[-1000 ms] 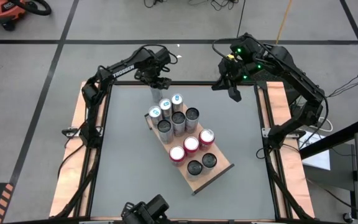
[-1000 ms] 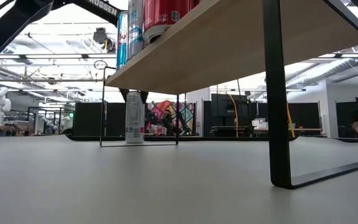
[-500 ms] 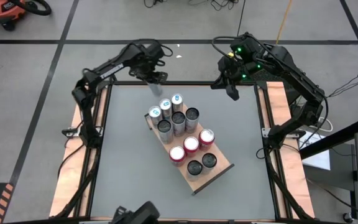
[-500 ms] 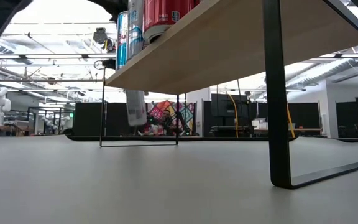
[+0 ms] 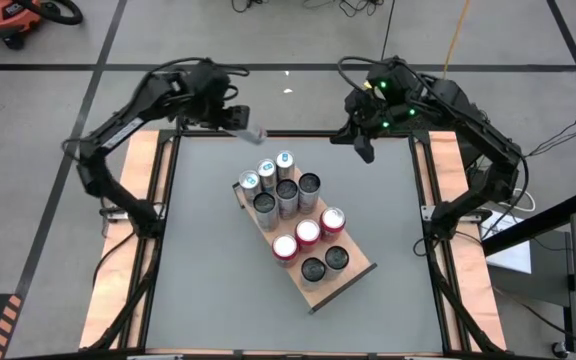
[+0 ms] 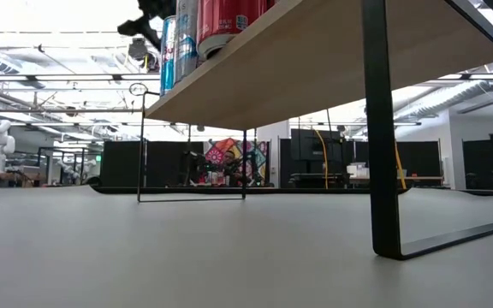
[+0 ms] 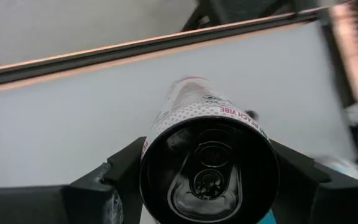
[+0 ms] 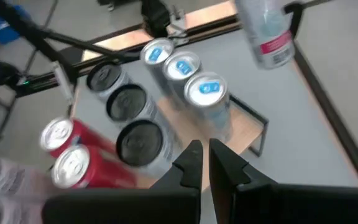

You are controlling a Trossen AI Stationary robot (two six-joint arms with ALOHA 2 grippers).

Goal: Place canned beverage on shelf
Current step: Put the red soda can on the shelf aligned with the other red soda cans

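Next, I open my right gripper and take the can's bottom end (image 5: 257,134) with it, because my left gripper is holding the white can near its top, far from the shelf's open corner (image 5: 358,258).
The shelf (image 5: 346,278) is a light-brown board with a black rim, standing on thin black legs in the middle of the table. Several cans (image 5: 286,190) stand on it: silver-blue, dark and red. In the low view I see its underside (image 6: 315,60). My left gripper (image 5: 233,122) is above the table's far edge, left of centre, shut on a white can (image 5: 251,131). That can also shows in the right wrist view (image 8: 266,31). My right gripper (image 5: 365,152) hovers shut and empty above the far right of the table. My left gripper pinches the white can between its two fingers (image 7: 120,174), one on each side of the body near the can's top end (image 7: 210,171). The fingers lie along the can and come slanting from the table's left. The can is lifted clear and tilted, its bottom end (image 7: 188,87) pointing away from the gripper.
Pale wood strips (image 5: 133,200) run along the table's left and right sides. Bare grey table (image 5: 203,260) lies left of the shelf and in front of it. The shelf's black leg frame (image 6: 382,154) stands close in the low view.
My left gripper has lifted the white can off the table behind the shelf, going up and toward the table's far left. The can has tipped from upright to slanted and has risen out of the low view.
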